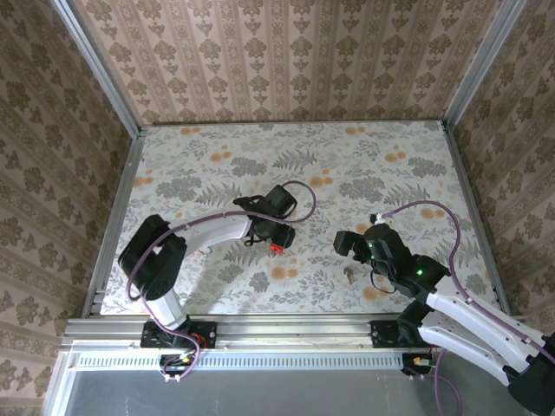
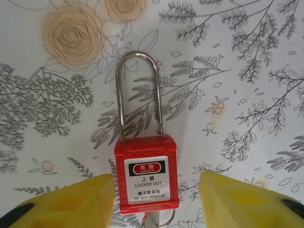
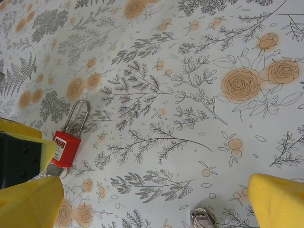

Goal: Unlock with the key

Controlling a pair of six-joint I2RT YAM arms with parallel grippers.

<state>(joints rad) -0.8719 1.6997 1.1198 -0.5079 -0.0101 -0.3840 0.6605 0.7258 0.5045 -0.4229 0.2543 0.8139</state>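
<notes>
Next, my left gripper raises the padlock's body so that my right gripper can swing the shackle aside, because the shackle's loose end is just above its hole.
A red padlock with a silver shackle lies flat on the flowered table, label up. My left gripper is open and hovers above its body, with a gap between each yellow finger and the padlock. A metal tab on a small ring sticks out from under the padlock's lower edge. In the top view the padlock is just below the left gripper. A small grey metal piece, seemingly the key, lies on the table well below the open fingers of my right gripper, touching neither.
In the top view the key lies just in front of the right gripper, to the right of the padlock. Patterned walls and metal rails enclose the table on three sides. The right wrist view shows the padlock at far left.
</notes>
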